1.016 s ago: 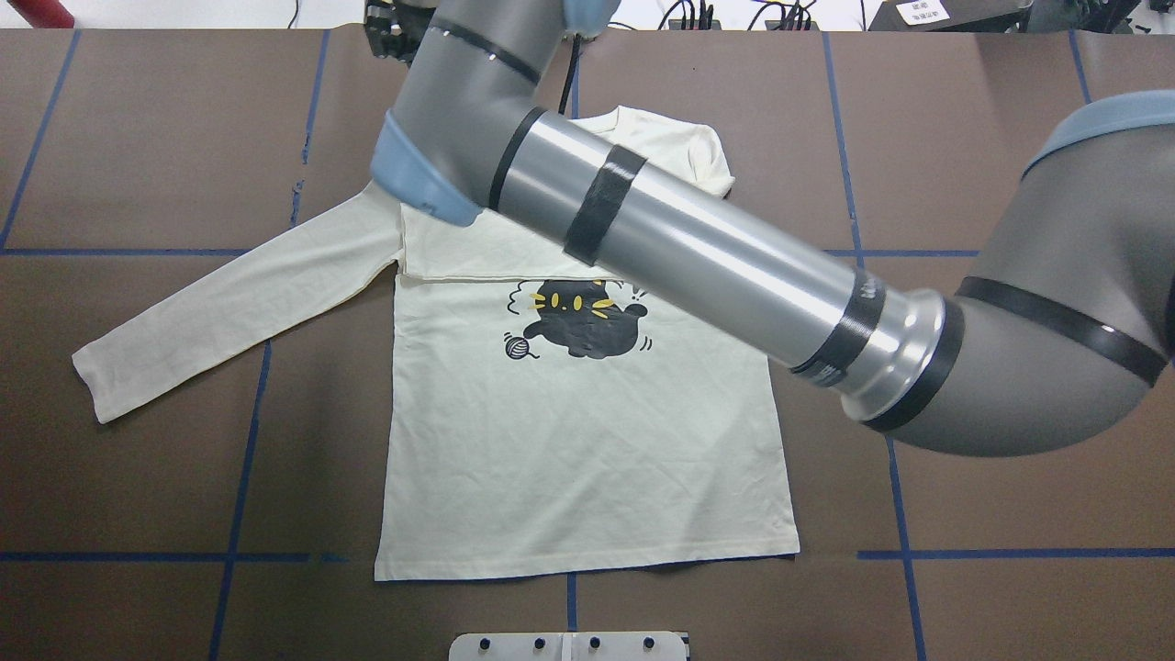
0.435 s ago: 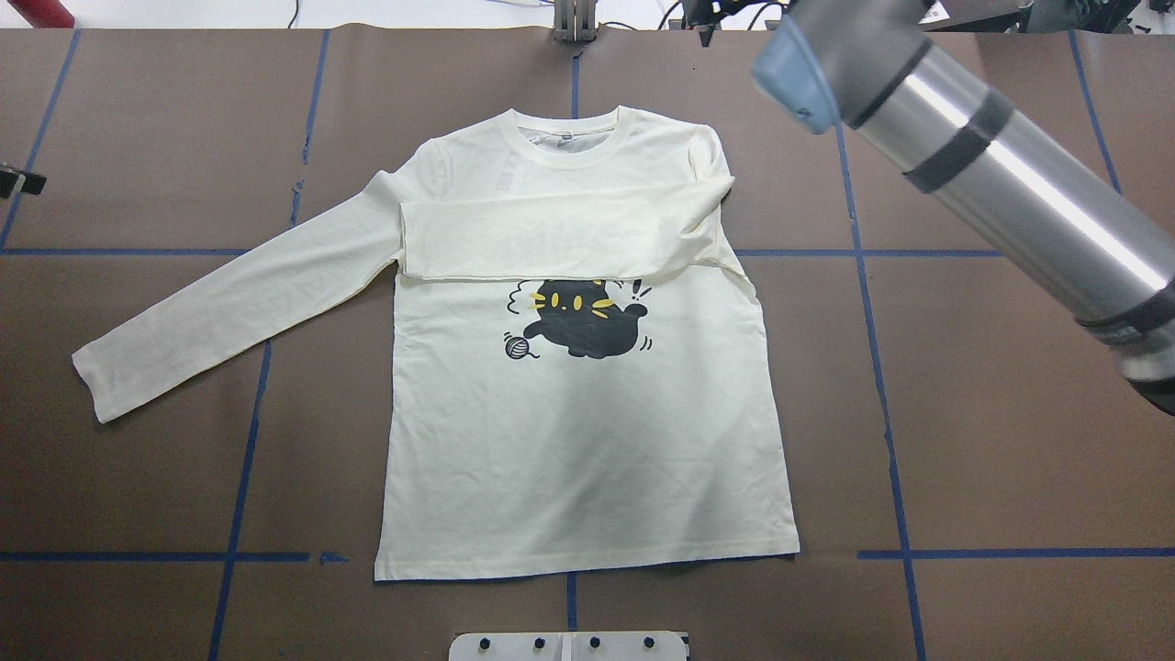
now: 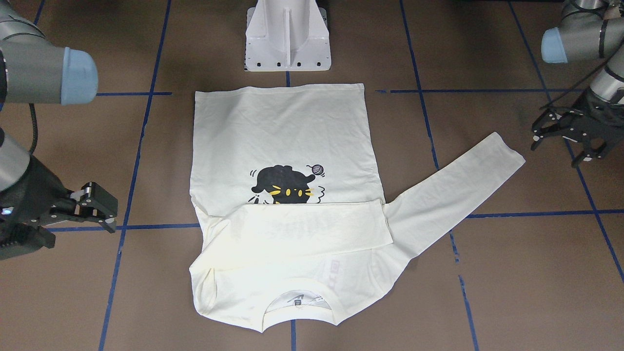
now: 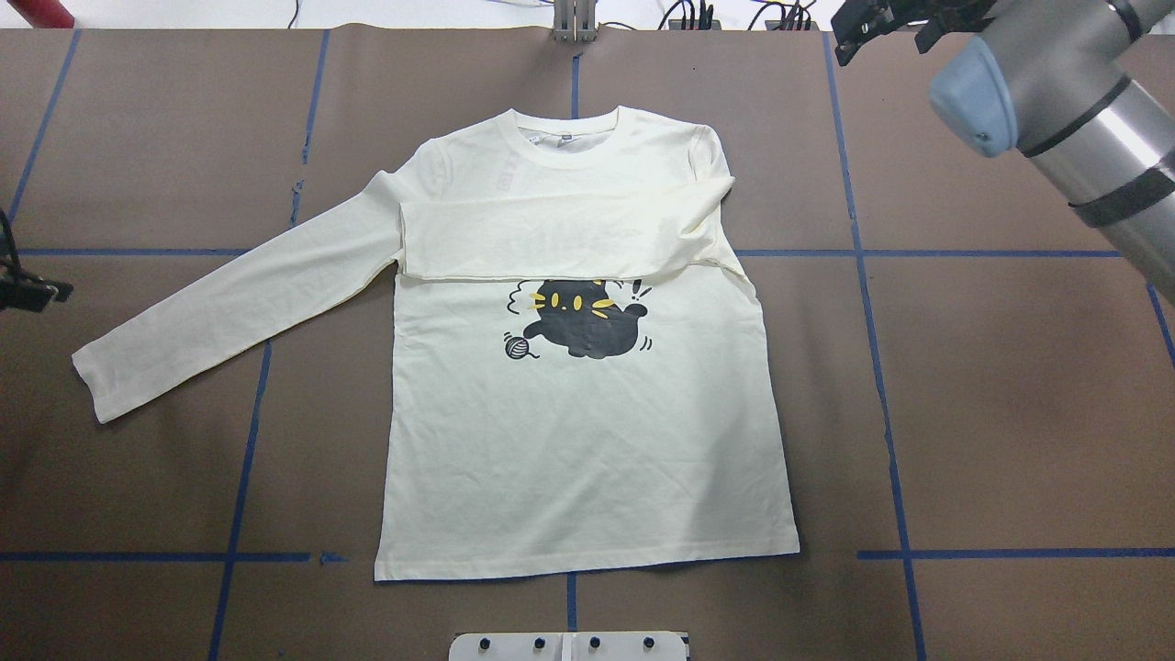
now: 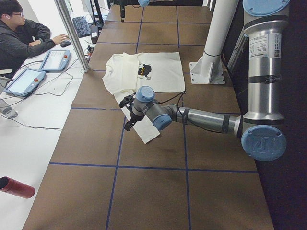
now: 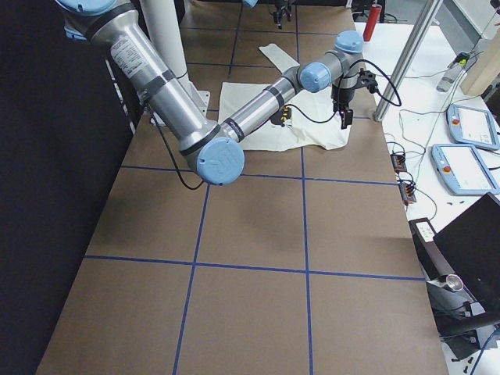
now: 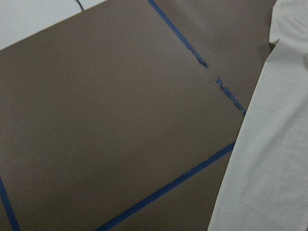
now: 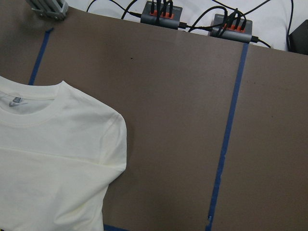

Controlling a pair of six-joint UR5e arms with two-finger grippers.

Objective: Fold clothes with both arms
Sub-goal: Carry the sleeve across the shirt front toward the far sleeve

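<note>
The outstretched sleeve (image 3: 453, 194) has a wide, flat cuff (image 3: 509, 149) at its end, so I expect the sleeve's end to bunch up when I move one corner of the cuff across the chest.
The cream long-sleeved T-shirt (image 4: 578, 441) lies flat and print up on the brown table, cat print (image 4: 583, 317) showing. One sleeve (image 4: 551, 234) is folded across the chest, hiding the lettering. The other sleeve (image 4: 229, 294) stretches out to the left. My left gripper (image 3: 555, 148) is open and empty, hovering just beyond that sleeve's cuff (image 3: 502, 151); only its edge shows in the overhead view (image 4: 23, 285). My right gripper (image 3: 111, 213) is open and empty, off the shirt near its folded shoulder, at the far right in the overhead view (image 4: 877, 23).
The white pedestal base (image 3: 287, 39) stands at the near table edge by the shirt hem. Blue tape lines (image 4: 881, 367) cross the table. Cable hubs (image 8: 163, 12) and a metal bracket (image 4: 574, 23) sit at the far edge. An operator (image 5: 21, 36) sits beyond it.
My right arm, which lay across the shirt's chest, has swung away to the far right, leaving the sleeve folded. The left gripper has moved along the left edge toward the cuff.
</note>
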